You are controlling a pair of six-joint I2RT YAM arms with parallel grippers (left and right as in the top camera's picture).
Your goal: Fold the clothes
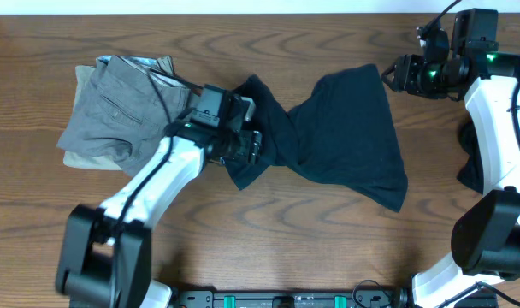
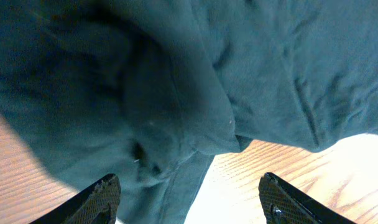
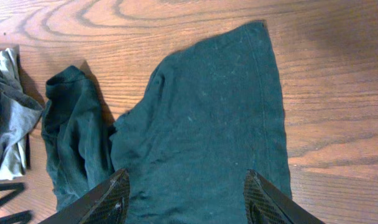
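The dark green T-shirt's end by the grey trousers is bunched up and twisted, so the robot's left gripper should raise those folds first, before both grippers stretch the T-shirt.
A dark green T-shirt lies crumpled across the middle of the table, bunched and twisted at its left end. My left gripper is open just over that bunched left end; the wrist view shows folds of the shirt close ahead of the spread fingers. My right gripper is open and empty, raised by the shirt's far right corner; its wrist view looks down on the shirt between the fingers. Grey trousers lie folded at the left.
A beige garment lies under the grey trousers, whose edge shows in the right wrist view. A dark item sits at the right edge under the right arm's forearm. Bare wood table lies in front.
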